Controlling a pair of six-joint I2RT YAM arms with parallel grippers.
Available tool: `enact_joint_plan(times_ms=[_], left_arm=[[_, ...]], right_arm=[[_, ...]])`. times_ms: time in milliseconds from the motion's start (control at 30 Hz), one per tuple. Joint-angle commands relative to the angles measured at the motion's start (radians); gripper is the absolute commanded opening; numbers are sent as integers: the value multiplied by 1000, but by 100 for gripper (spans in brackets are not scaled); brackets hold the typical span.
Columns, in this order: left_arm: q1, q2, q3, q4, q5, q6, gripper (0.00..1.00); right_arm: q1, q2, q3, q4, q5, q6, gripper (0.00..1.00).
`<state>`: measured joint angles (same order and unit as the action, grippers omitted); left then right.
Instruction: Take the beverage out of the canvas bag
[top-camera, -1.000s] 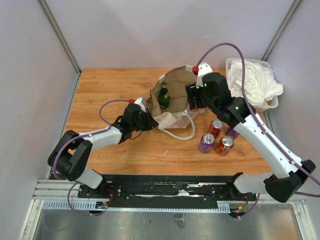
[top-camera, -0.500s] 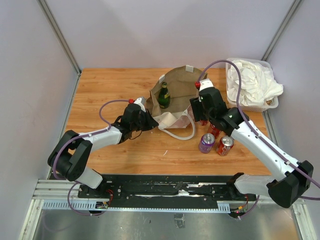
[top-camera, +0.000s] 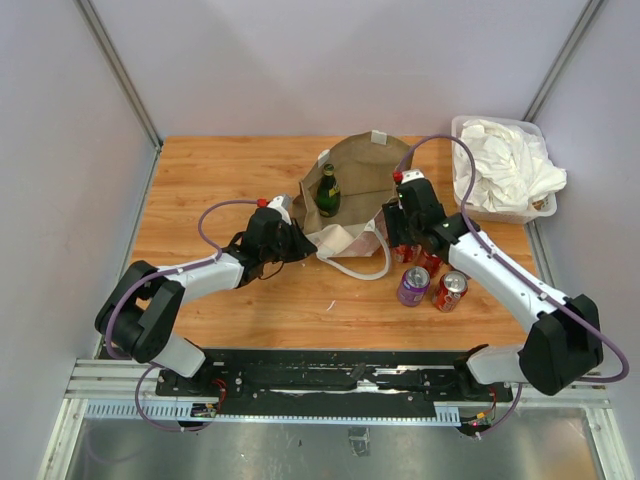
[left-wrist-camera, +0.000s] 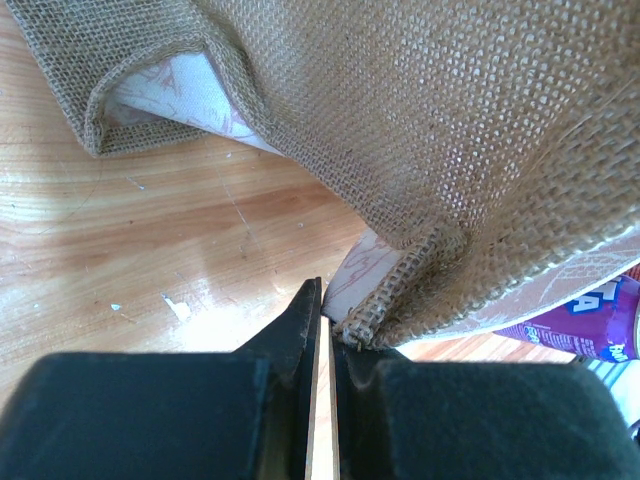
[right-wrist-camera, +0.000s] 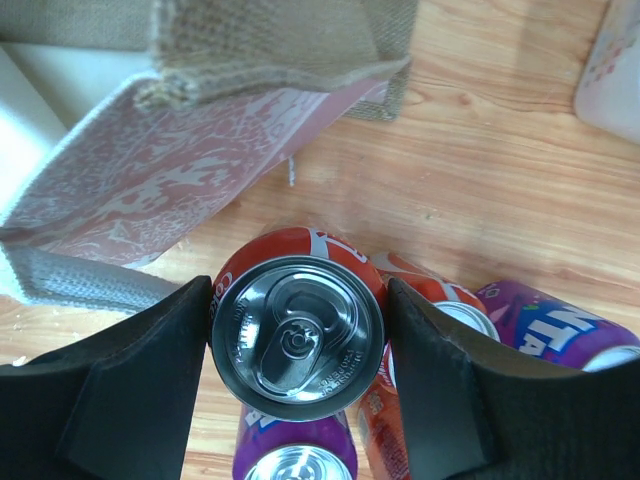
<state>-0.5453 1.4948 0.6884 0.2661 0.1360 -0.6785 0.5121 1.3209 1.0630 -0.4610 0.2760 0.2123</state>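
I should now lower the red cola can (right-wrist-camera: 299, 337), which hangs upright over the free spot behind the purple can, with my right gripper until it stands, then release.
The tan canvas bag (top-camera: 352, 185) lies open at the table's middle with a green bottle (top-camera: 327, 192) inside. Its white handle loop (top-camera: 352, 268) trails toward the front. My left gripper (top-camera: 298, 243) is shut on the bag's left rim; the left wrist view shows the burlap edge (left-wrist-camera: 400, 300) at my closed fingertips (left-wrist-camera: 308, 310). My right gripper (top-camera: 404, 238) is shut on a red cola can (right-wrist-camera: 298, 335), held upright just right of the bag's printed panel (right-wrist-camera: 170, 190), low over the table beside the other cans.
Two purple cans (top-camera: 412, 286) and two red cans (top-camera: 450, 290) (top-camera: 431, 262) stand right of the bag. A clear bin (top-camera: 460, 125) of white cloths sits at the back right. Grey walls enclose the table on three sides.
My right arm has come down and toward the front from the bag's right rim, carrying the red can to the group of cans. The left arm has not moved.
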Motion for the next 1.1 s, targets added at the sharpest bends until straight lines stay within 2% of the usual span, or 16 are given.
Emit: enact_joint_plan(times_ms=[0,600,667,733,800,833,900,1067], left_arm=[[7,-14,-21,-13,-21,4,9],[7,-13,-36,-5,-23,2,9],[7,-10,-37,-5,-23,2,9],[7,-9,-36,-2,-21,2,9],[7,-8,-35,-2,-22,2,9],[7,-9,-35,-2,-22,2,9],[7,-8,-34,-2,-21,2,9],[7,-8,-33,-1,-22,-1,9]], right_arm=[[-14,12,6,79,-44,23,1],[-14,63,-109,93,-67,90,2],[-14,64,-121,101,-63,88,8],[-14,64,-133,107,-62,88,23],[-14,62,-141,109,-59,90,43],[-14,61,-142,105,-58,90,49],[-14,54,-137,97,-51,90,56],[-14,18,-84,47,-29,79,62]])
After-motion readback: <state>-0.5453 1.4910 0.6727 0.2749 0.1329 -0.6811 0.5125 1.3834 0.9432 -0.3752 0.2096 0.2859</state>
